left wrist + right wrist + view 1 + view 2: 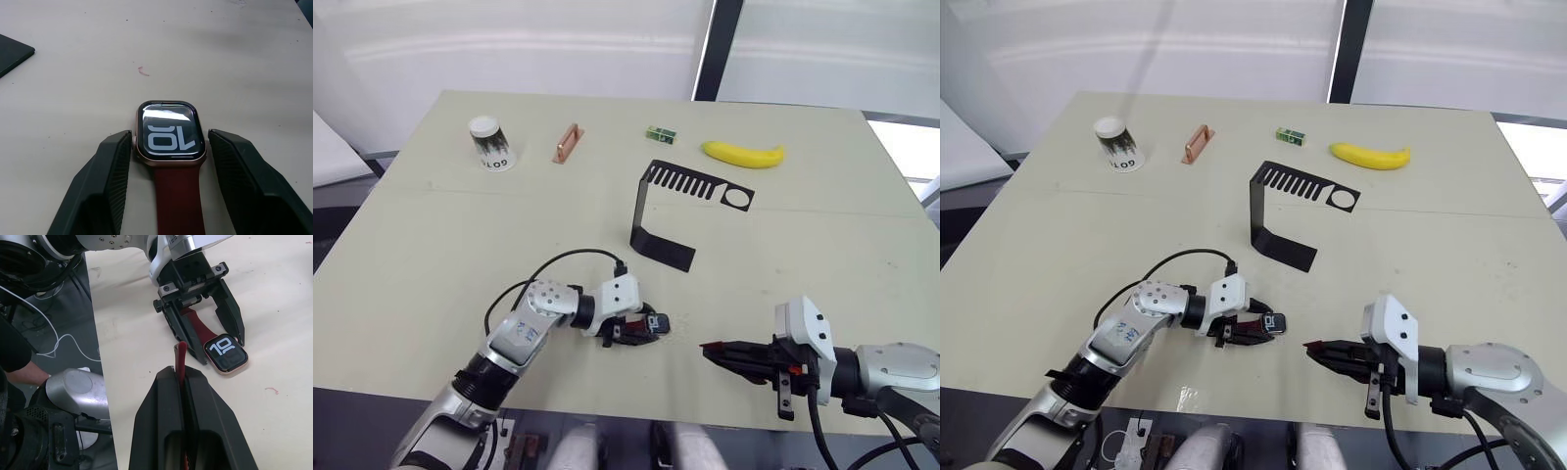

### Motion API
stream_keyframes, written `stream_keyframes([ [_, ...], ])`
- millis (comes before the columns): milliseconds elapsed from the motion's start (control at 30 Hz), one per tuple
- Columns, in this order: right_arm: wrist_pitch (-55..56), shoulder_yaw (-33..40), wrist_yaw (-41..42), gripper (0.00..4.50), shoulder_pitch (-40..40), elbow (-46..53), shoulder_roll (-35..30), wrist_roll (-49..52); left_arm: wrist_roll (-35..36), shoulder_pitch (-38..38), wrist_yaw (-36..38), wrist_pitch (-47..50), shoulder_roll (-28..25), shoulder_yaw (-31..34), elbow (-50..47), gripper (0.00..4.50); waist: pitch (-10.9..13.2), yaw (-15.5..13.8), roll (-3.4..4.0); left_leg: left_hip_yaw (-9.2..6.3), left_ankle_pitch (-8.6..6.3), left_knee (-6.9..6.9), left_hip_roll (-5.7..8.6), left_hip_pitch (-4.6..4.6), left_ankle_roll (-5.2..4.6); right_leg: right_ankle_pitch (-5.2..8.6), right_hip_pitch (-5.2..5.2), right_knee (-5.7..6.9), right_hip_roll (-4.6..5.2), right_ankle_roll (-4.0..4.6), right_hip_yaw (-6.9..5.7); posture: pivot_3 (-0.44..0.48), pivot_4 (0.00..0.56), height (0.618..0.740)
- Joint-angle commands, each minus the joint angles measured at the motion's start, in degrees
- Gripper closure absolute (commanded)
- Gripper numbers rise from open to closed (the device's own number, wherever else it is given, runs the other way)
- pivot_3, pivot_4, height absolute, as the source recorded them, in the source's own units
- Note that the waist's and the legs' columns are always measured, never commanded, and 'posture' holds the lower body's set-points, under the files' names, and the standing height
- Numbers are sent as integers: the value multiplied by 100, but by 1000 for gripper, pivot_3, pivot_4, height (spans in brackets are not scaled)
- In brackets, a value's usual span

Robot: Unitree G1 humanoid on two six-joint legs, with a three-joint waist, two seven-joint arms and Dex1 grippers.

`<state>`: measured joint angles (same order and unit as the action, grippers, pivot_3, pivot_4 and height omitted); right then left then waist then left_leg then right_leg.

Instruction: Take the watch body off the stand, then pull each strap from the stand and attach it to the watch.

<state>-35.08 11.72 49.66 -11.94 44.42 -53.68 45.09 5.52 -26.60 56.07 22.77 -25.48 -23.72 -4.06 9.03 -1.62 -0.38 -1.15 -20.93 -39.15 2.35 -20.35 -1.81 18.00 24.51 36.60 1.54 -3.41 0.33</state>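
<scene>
I see the dark red strap [179, 201] joined flush at the watch body's edge [177, 163], so I expect it to come along and hang down when I lift the watch body.
The watch body [168, 131] lies face up on the table with one dark red strap [178, 196] attached, the strap running back between my left gripper's fingers. My left gripper [631, 331] is open, its fingertips on either side of the watch body [225, 353] at the table's front. My right gripper [715, 350] hovers low to the right of it, pointing at the watch and shut on the second red strap [181, 357], whose end sticks out past the fingertips. The black stand [661, 211] stands upright behind, near the table's middle.
Along the far side of the table [431, 255] are a paper cup [492, 144], a copper-coloured bar [568, 143], a small green box [661, 133] and a banana [744, 154]. The table's front edge runs just below both grippers.
</scene>
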Motion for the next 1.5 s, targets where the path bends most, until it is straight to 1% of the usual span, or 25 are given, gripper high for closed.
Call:
stream_keyframes([
  [33,57,67,19,4500,1,81,43,-10,-41,-46,16,53,21,-69,-167,1877,0,0,0,0,0,-1,0,1,0,0,0,2,0,0,0,0,150,740],
  [300,53,88,35,4500,-6,85,57,-16,-62,-31,-43,250,69,-105,-299,1877,0,0,0,1,0,-2,0,2,0,0,-1,8,0,0,0,0,150,740],
  [367,55,91,37,4500,-15,84,63,-18,6,-22,-239,772,177,-47,-496,1877,0,0,0,1,0,-4,1,2,0,0,-1,10,0,0,1,0,150,740],
  [500,57,51,39,4500,23,41,89,-31,-96,42,-455,1174,193,-117,-784,1877,0,-3,-1,1,0,-5,1,2,0,0,-1,25,0,0,2,0,150,740],
  [633,41,35,38,4500,62,23,99,-21,-161,112,-646,1331,203,-154,-860,1877,-1,-2,-1,2,0,-5,1,4,0,0,-1,24,0,0,2,0,150,740],
  [800,45,38,62,4500,72,-4,93,-25,-238,122,-756,1209,177,-204,-820,1877,-1,-3,-2,3,0,-7,2,7,1,0,-3,23,0,0,3,0,150,740],
  [867,48,44,71,4500,76,-11,84,-30,-250,124,-813,1191,196,-195,-769,2427,-1,-4,-2,3,0,-8,2,8,1,0,-4,22,1,0,3,0,150,740],
  [900,55,46,80,4500,80,-18,76,-40,-243,115,-818,1173,200,-196,-734,2786,-2,-3,-3,3,1,-8,2,8,1,0,-4,23,1,0,3,0,150,740],
  [933,65,51,91,4500,87,-22,61,-56,-234,101,-808,1151,194,-192,-702,2903,-2,-3,-2,3,1,-9,2,9,1,0,-4,23,1,0,4,0,150,740],
  [1033,186,52,157,4500,214,-8,-33,-226,-132,-7,-628,1091,89,-100,-578,2902,-2,-3,-3,4,1,-9,2,10,2,0,-4,24,1,0,4,0,150,740],
  [1100,352,-17,154,4500,414,0,-69,-499,57,-130,-415,1236,24,18,-448,2902,-2,5,-3,4,2,-11,2,10,3,0,-5,24,1,0,4,0,150,740],
  [1200,709,-220,146,4500,712,-35,-102,-1058,556,-344,-7,1797,-43,232,-299,2902,-2,31,-2,4,4,-11,1,11,8,0,-3,26,-2,0,4,0,150,740],
  [1267,970,-417,136,4500,913,-72,-125,-1491,1015,-551,222,2315,-10,493,-130,2902,-2,20,-2,4,5,-10,1,11,10,1,0,30,-4,2,4,0,150,740],
  [1400,1739,-997,107,4500,1236,-145,-231,-2654,1865,-945,763,3388,-79,879,289,2902,-1,17,-3,4,5,-15,3,4,10,1,3,30,-2,2,3,0,150,740],
  [1500,2164,-1401,-49,4500,1400,-256,-241,-3510,2257,-1124,947,3887,-113,1036,544,2902,-1,15,-3,2,5,-17,4,5,11,1,4,32,-2,2,2,0,150,740],
])
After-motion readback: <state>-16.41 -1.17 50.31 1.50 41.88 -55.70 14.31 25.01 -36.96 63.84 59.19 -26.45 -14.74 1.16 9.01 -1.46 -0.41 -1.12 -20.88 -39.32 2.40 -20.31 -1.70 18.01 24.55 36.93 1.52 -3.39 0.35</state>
